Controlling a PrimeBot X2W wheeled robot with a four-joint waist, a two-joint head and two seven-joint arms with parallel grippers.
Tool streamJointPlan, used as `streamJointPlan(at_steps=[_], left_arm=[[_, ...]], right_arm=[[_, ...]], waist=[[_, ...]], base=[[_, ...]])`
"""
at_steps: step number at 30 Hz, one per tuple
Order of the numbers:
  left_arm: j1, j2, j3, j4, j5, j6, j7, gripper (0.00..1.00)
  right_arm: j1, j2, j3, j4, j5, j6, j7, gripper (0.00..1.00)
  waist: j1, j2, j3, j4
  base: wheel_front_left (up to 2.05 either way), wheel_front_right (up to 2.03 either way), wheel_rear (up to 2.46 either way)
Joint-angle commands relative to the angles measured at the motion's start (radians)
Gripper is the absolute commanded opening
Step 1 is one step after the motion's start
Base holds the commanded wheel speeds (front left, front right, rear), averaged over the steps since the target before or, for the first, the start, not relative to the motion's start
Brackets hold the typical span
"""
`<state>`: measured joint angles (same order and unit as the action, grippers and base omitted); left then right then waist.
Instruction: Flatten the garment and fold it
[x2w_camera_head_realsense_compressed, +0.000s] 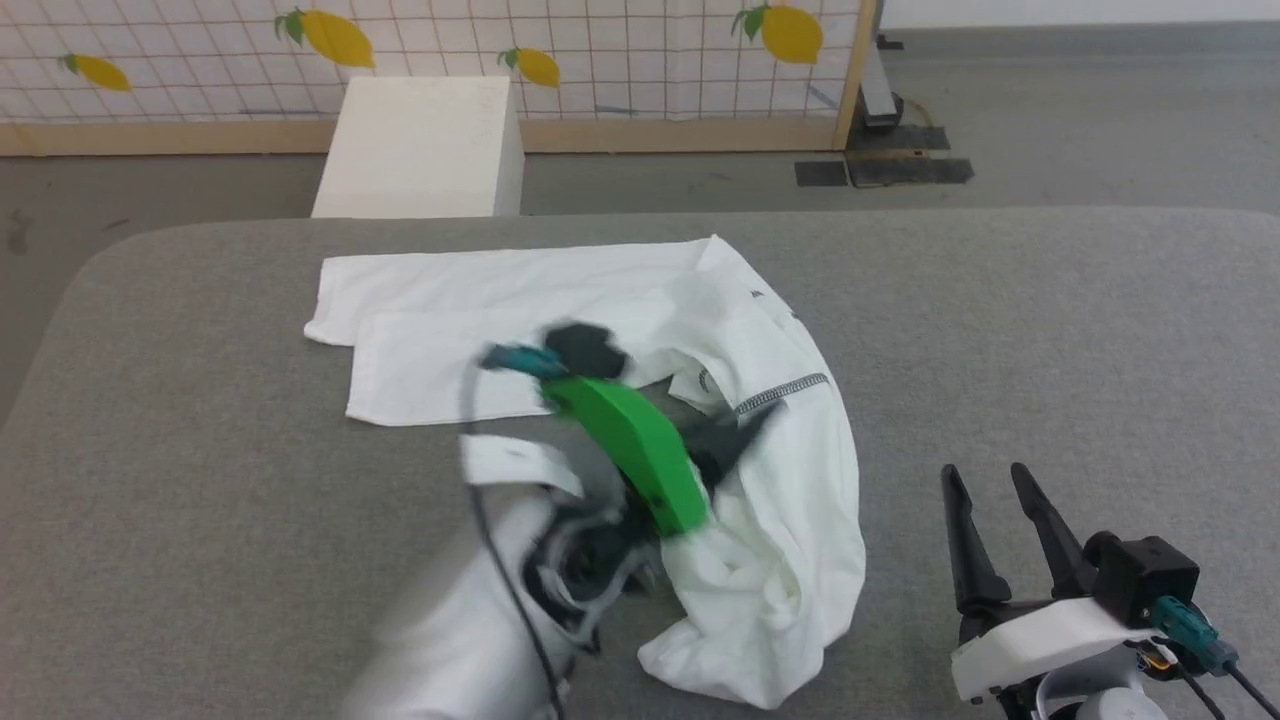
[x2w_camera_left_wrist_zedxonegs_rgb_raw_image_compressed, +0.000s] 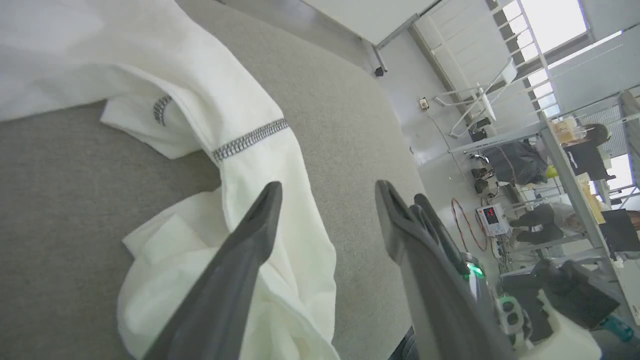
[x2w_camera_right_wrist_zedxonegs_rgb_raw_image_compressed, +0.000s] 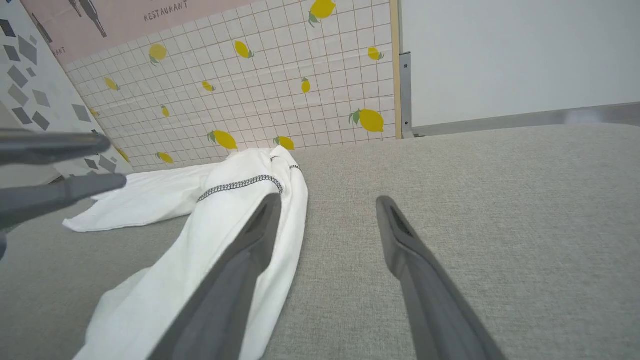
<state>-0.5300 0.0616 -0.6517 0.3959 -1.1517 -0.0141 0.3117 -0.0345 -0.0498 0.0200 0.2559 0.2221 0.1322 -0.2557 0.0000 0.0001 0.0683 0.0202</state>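
Note:
Grey zigzag stitching (x2w_camera_head_realsense_compressed: 782, 392) goes into the loose folds of the heap, so the white garment (x2w_camera_head_realsense_compressed: 792, 492) will open out into a wide body when the robot lifts and spreads it.
The white garment (x2w_camera_head_realsense_compressed: 560, 300) lies on the grey padded table (x2w_camera_head_realsense_compressed: 1000, 320). Its left part is spread flat and its right part is bunched in a curved heap running toward me. Grey zigzag stitching (x2w_camera_head_realsense_compressed: 785, 392) shows on a fold. My left gripper (x2w_camera_head_realsense_compressed: 755, 425), blurred, hovers over the heap with its fingers pointing right. In the left wrist view the left gripper (x2w_camera_left_wrist_zedxonegs_rgb_raw_image_compressed: 328, 192) is open above the garment (x2w_camera_left_wrist_zedxonegs_rgb_raw_image_compressed: 200, 75), holding nothing. My right gripper (x2w_camera_head_realsense_compressed: 990, 485) stands open over bare table right of the heap. In the right wrist view the right gripper (x2w_camera_right_wrist_zedxonegs_rgb_raw_image_compressed: 328, 201) is empty, with the garment (x2w_camera_right_wrist_zedxonegs_rgb_raw_image_compressed: 150, 195) to its left.
A rigid white box (x2w_camera_head_realsense_compressed: 420, 145) stands on the floor beyond the table's far edge, before a lemon-print tiled panel (x2w_camera_head_realsense_compressed: 600, 50). Bare grey table surrounds the garment on the left, right and front. Shelving and equipment (x2w_camera_left_wrist_zedxonegs_rgb_raw_image_compressed: 540, 165) stand off the table's right side.

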Motion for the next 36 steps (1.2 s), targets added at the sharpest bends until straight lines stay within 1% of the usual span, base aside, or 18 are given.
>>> streamJointPlan(at_steps=[1,2,5,7,9,11,13,15,18,22,26,27,29,31,36], left_arm=[[-0.018,0.028,0.041,-0.017,0.004,0.013,-0.049,1.0],[-0.019,0.045,0.065,-0.026,0.013,0.019,-0.083,1.0],[-0.004,0.127,0.125,-0.039,0.092,0.045,-0.231,1.0],[0.026,0.184,0.145,-0.04,0.163,0.056,-0.336,1.0],[0.07,0.224,0.162,-0.04,0.217,0.069,-0.439,1.0],[0.116,0.255,0.171,-0.04,0.27,0.084,-0.52,1.0],[0.164,0.272,0.187,-0.048,0.32,0.102,-0.558,1.0],[0.215,0.276,0.212,-0.073,0.369,0.125,-0.57,1.0],[0.285,0.255,0.283,-0.143,0.438,0.148,-0.573,1.0],[0.371,0.21,0.361,-0.206,0.504,0.149,-0.573,1.0],[0.402,0.168,0.408,-0.227,0.543,0.126,-0.573,1.0],[0.404,0.157,0.415,-0.227,0.552,0.116,-0.573,1.0],[0.4,0.137,0.423,-0.224,0.567,0.099,-0.573,1.0],[0.394,0.117,0.429,-0.216,0.581,0.082,-0.573,1.0],[0.382,0.08,0.457,-0.195,0.608,0.044,-0.573,1.0]], right_arm=[[0.012,0.0,-0.001,0.001,0.01,-0.002,-0.006,1.0],[0.013,0.0,-0.001,0.002,0.012,-0.002,-0.006,1.0],[0.013,0.0,-0.001,0.008,0.014,-0.002,-0.006,1.0],[0.012,0.0,0.001,0.012,0.015,-0.002,-0.006,1.0],[0.011,0.0,-0.001,0.016,0.015,-0.002,-0.006,1.0],[0.01,0.0,-0.004,0.027,0.013,-0.002,-0.006,1.0],[0.004,0.0,-0.009,0.042,0.007,-0.002,0.02,1.0],[-0.02,0.0,-0.016,0.048,-0.004,-0.002,0.053,1.0],[-0.085,0.0,-0.006,0.049,-0.03,-0.002,0.125,1.0],[-0.234,0.0,0.056,0.064,-0.073,-0.002,0.285,1.0],[-0.393,0.0,0.165,0.139,-0.113,-0.002,0.506,1.0],[-0.431,0.0,0.195,0.17,-0.139,-0.002,0.569,1.0],[-0.489,0.0,0.226,0.223,-0.168,-0.002,0.662,1.0],[-0.531,0.0,0.236,0.27,-0.216,-0.002,0.724,1.0],[-0.573,0.0,0.23,0.346,-0.267,-0.002,0.811,1.0]], waist=[[0.0,-0.0001,-0.018,0.016],[0.0,-0.0001,-0.022,0.02],[0.0,-0.0001,-0.034,0.029],[0.0,-0.0001,-0.039,0.032],[0.0,-0.0001,-0.043,0.038],[0.0,-0.0001,-0.046,0.046],[0.0,-0.0001,-0.044,0.057],[0.0,-0.0001,-0.035,0.067],[0.0,-0.0001,-0.018,0.085],[0.0,-0.0001,0.011,0.106],[0.0,-0.0001,0.042,0.132],[0.0,-0.0001,0.051,0.143],[0.0,-0.0001,0.065,0.163],[0.0,-0.0001,0.078,0.185],[0.0,-0.0001,0.104,0.219]], base=[[0.0,0.0,0.0],[0.0,0.0,0.0],[0.0,0.0,0.0],[0.0,0.0,0.0],[0.0,0.0,0.0],[0.0,0.0,0.0],[0.0,0.0,0.0],[0.0,0.0,0.0],[0.0,0.0,0.0],[0.0,0.0,0.0],[0.0,0.0,0.0],[0.0,0.0,0.0],[0.0,0.0,0.0],[0.0,0.0,0.0],[0.0,0.0,0.0]])
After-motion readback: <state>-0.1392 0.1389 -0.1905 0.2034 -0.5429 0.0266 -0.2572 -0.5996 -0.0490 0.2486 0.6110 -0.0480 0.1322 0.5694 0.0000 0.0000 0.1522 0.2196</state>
